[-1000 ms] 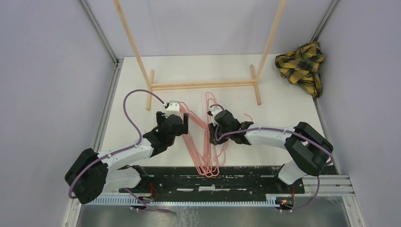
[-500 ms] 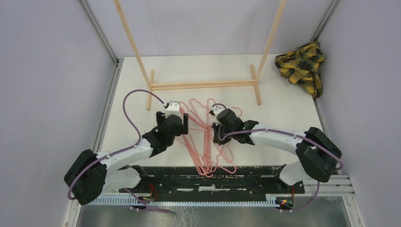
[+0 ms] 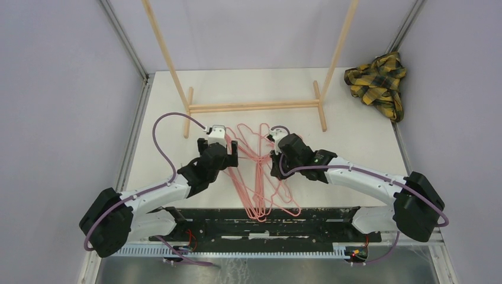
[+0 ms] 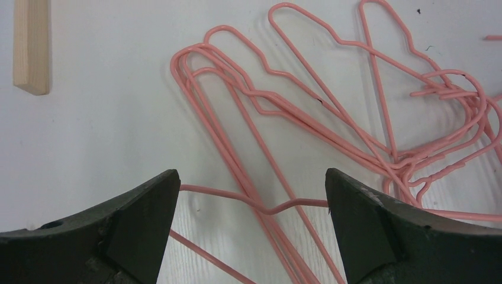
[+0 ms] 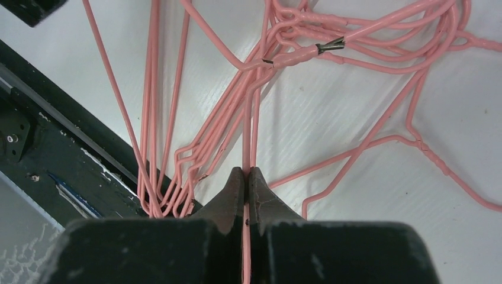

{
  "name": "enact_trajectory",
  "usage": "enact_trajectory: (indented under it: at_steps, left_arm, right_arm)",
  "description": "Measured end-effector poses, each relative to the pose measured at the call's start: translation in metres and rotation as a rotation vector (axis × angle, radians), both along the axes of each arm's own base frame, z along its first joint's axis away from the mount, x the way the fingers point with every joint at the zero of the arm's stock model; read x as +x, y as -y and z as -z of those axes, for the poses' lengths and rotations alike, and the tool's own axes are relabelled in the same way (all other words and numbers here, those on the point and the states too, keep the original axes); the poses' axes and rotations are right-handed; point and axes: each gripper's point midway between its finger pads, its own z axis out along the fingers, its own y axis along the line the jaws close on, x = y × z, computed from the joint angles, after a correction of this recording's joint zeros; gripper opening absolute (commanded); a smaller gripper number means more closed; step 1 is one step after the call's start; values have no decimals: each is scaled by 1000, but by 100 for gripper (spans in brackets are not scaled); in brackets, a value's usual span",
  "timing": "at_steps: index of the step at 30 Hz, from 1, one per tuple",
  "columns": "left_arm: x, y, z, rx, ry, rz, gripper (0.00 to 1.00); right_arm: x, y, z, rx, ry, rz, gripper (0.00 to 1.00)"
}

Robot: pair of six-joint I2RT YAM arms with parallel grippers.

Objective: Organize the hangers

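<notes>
The robot's right gripper holds the hanger (image 5: 247,133), and the hanger's wire crosses the left gripper's open fingertips, so next the left gripper moves back before the right gripper lifts the hanger.
Several pink wire hangers (image 3: 260,177) lie tangled on the white table between my two grippers, their bottoms reaching the black base rail. My left gripper (image 3: 220,149) sits at the pile's left edge. In the left wrist view it is open (image 4: 251,195), low over the table, and one hanger wire (image 4: 260,207) runs across the gap between the jaws. My right gripper (image 3: 274,165) is at the pile's right side. In the right wrist view it is shut (image 5: 247,174) on a single hanger wire (image 5: 247,136) that runs up into the knot of hooks (image 5: 296,56).
The light wooden rack frame (image 3: 254,106) stands behind the pile; one of its feet (image 4: 31,47) is in the left wrist view. A yellow-black plaid cloth (image 3: 379,83) lies at the back right corner. The black base rail (image 3: 260,222) borders the near edge and shows in the right wrist view (image 5: 35,154).
My right gripper has lifted and shifted slightly right with a hanger wire in it, spreading the pile and swinging hooks to the left. The left arm has barely moved.
</notes>
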Motion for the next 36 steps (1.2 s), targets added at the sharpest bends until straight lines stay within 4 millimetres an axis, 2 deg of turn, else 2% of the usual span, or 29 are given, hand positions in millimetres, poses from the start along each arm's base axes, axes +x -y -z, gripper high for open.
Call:
enact_trajectory:
  at_steps: [7,11,17,23,26,29,34,36]
  left_arm:
    - [5,9,17,13,-28,17,99]
    - [7,13,26,19,-44,25,99]
    - [15,18,15,-18,0,19,99]
    - [19,23,7,-37,15,25,99]
    - [16,25,2,-40,3,42,99]
    - [12,25,-22,-78,34,55,99]
    - [7,22,-97,-211,176,67,99]
    - [5,19,-117,-242,214,65,99]
  right_arm:
    - [1,-6,-13,28,12,-19,1]
    - [-3,-9,-30,81,32,-40,1]
    - [-13,-13,-61,181,62,-87,1]
    - [-17,-17,-62,218,63,-109,1]
    - [-14,-13,-60,207,83,-82,1]
    - [-3,-3,-66,180,148,-33,1]
    - [14,16,-83,114,253,35,1]
    - [22,21,-97,93,303,53,1]
